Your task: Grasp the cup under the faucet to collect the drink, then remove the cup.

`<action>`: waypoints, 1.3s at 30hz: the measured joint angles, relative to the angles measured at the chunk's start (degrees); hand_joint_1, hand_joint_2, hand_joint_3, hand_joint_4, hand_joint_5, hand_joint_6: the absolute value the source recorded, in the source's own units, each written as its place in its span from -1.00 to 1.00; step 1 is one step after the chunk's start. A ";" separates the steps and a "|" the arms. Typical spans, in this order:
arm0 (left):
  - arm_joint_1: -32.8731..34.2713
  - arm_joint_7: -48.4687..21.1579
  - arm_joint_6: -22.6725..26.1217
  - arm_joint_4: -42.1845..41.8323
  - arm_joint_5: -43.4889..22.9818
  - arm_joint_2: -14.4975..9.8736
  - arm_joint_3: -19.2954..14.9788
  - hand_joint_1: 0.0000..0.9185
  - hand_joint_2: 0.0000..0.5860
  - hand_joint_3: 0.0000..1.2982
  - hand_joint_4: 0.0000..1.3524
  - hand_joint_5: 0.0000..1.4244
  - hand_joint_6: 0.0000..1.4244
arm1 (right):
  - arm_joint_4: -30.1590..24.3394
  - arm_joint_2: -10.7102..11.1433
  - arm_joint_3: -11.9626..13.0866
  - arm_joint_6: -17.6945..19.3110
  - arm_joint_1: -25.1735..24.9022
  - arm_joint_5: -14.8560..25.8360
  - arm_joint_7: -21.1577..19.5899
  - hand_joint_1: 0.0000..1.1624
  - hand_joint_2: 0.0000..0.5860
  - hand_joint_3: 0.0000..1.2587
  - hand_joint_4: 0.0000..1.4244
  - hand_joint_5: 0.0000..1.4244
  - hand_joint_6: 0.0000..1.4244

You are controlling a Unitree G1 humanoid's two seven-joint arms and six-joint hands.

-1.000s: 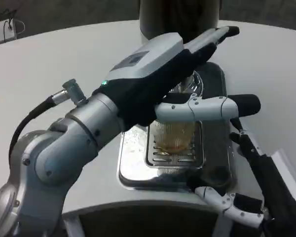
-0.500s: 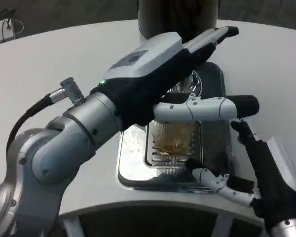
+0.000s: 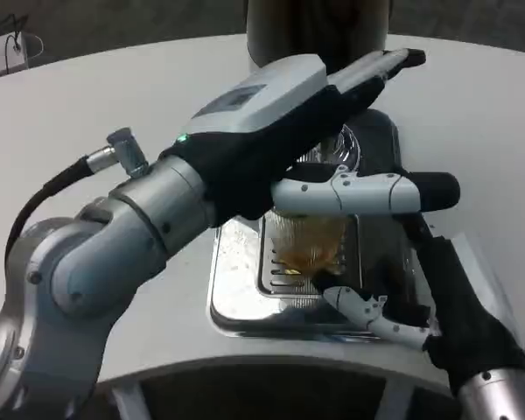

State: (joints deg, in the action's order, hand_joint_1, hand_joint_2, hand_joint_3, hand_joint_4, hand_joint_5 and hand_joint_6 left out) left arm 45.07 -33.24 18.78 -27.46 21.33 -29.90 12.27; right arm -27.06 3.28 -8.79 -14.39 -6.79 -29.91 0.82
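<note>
Amber (image 3: 307,260) collects only near the bottom of the clear ribbed cup (image 3: 308,234). I therefore expect the drink to stay well below the cup's rim when I raise the cup.
A clear ribbed cup (image 3: 311,242) holding amber drink stands on the grate of a steel drip tray (image 3: 234,302), under the dark dispenser (image 3: 315,26). My left hand (image 3: 280,122) lies stretched over the cup, its fingers (image 3: 381,66) reaching toward the dispenser and its thumb (image 3: 367,192) pointing right across the cup's rim, which it hides. My right hand (image 3: 429,297) is low at the cup's right, open, with its thumb (image 3: 367,313) in front of the tray and its dark fingers (image 3: 420,249) beside the cup. Nothing is in it.
The white round table (image 3: 96,105) stretches to the left and behind. My left forearm (image 3: 114,254) with its black cable crosses the lower left. The table's front edge runs just below the tray.
My right hand has moved level leftward, closer to the cup, its thumb now over the front of the tray. The left hand has hardly moved.
</note>
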 measured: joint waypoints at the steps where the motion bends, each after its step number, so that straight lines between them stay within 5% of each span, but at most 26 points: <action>1: 0.06 -0.03 0.00 0.00 0.00 -0.07 0.00 -1.00 -1.00 -0.91 -1.00 -0.95 -0.82 | 0.27 -0.01 -0.06 0.00 -0.26 0.02 0.00 0.34 -0.23 -1.00 -1.00 -0.89 -0.89; 24: 0.83 -0.72 -0.10 -0.25 0.01 -1.27 -0.15 -1.00 -1.00 -0.91 -1.00 -0.95 -0.81 | 6.21 -0.87 -0.37 -0.10 -6.11 0.88 -1.00 0.33 -0.21 -1.00 -1.00 -0.91 -0.91; 39: -1.94 1.12 -1.28 -1.38 -2.88 0.20 -5.25 -1.00 -0.96 -0.89 -1.00 -0.93 -0.75 | 8.04 -1.05 -0.46 -0.12 -7.21 1.80 -1.94 0.31 -0.22 -1.00 -1.00 -0.91 -0.91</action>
State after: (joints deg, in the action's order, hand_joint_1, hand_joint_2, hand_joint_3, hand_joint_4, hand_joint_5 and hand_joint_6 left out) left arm 43.13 -32.11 17.50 -28.83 18.45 -29.70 7.02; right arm -19.02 2.22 -9.25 -14.52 -14.00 -28.11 -1.12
